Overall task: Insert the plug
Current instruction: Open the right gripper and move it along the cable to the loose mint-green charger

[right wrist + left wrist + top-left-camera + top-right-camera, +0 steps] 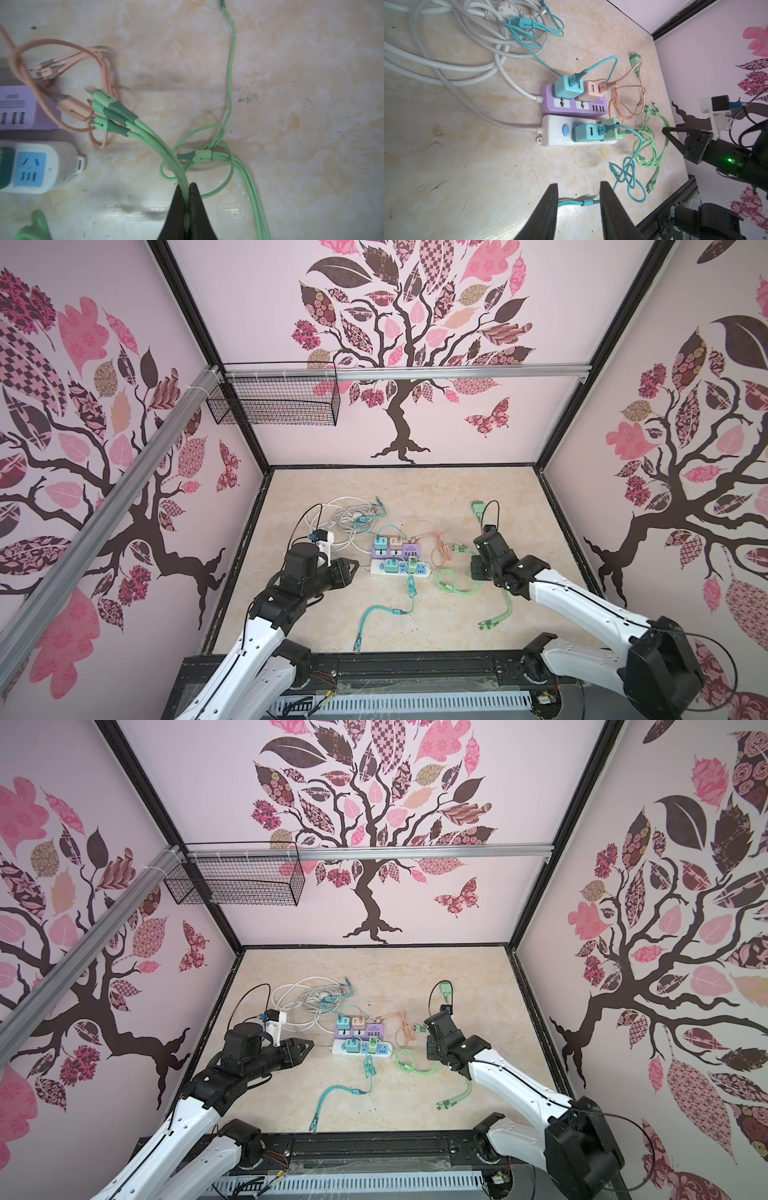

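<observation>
I have the green cable [156, 140] clear above the loose plug's lead, so I should keep moving my right gripper toward the white power strip and let go in front of it [429, 592].
A loose green plug [477, 508] [445, 990] [635, 59] lies at the far right of the table, its thin green lead trailing toward me. My right gripper [187, 185] [664, 130] is shut on the strands of a green cable [166, 151], whose three connector heads [106, 110] [461, 547] point at the purple power strip [25, 108] [409, 549]. The white power strip [554, 133] [380, 569] has a free blue socket [30, 168] at its end. My left gripper [577, 185] [353, 568] is open and empty, left of the strips, above a teal cable [581, 202].
Teal, pink and green chargers [588, 132] sit in both strips. White cords [446, 62] pile at the back left, a pink cable [627, 104] coils to the right of the purple strip. Green cable loops [446, 583] and a teal cable [374, 614] lie in front. Walls enclose the table.
</observation>
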Action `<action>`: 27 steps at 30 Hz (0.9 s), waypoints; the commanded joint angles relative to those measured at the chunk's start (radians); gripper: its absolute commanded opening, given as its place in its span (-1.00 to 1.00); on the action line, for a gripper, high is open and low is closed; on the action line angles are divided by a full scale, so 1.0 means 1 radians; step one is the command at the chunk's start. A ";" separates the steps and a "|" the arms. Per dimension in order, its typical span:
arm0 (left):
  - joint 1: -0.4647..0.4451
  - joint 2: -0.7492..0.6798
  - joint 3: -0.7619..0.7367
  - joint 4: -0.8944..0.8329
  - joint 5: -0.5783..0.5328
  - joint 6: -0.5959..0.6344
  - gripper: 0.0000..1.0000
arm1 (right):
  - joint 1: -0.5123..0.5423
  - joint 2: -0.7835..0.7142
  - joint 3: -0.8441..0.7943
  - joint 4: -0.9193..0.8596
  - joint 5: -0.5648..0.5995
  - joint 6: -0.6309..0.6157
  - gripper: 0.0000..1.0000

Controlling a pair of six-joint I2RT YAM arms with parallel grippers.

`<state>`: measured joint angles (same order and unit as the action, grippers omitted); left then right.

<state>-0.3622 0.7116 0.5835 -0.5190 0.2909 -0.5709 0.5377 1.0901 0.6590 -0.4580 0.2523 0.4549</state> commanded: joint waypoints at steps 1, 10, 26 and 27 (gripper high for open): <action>0.005 -0.001 0.050 -0.005 -0.004 0.020 -0.25 | 0.031 -0.061 0.021 -0.067 -0.088 0.024 -1.00; 0.006 0.005 0.060 -0.012 -0.013 0.023 -0.25 | 0.218 -0.015 0.060 -0.029 -0.185 0.104 -1.00; 0.005 -0.002 0.063 -0.024 -0.022 0.031 -0.25 | 0.313 0.090 0.031 0.113 -0.309 0.248 -1.00; 0.005 -0.001 0.062 -0.024 -0.022 0.030 -0.25 | 0.318 0.093 0.026 0.120 -0.309 0.258 -1.00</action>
<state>-0.3603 0.7158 0.6025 -0.5449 0.2733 -0.5526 0.8394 1.1625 0.6868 -0.3653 -0.0387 0.6685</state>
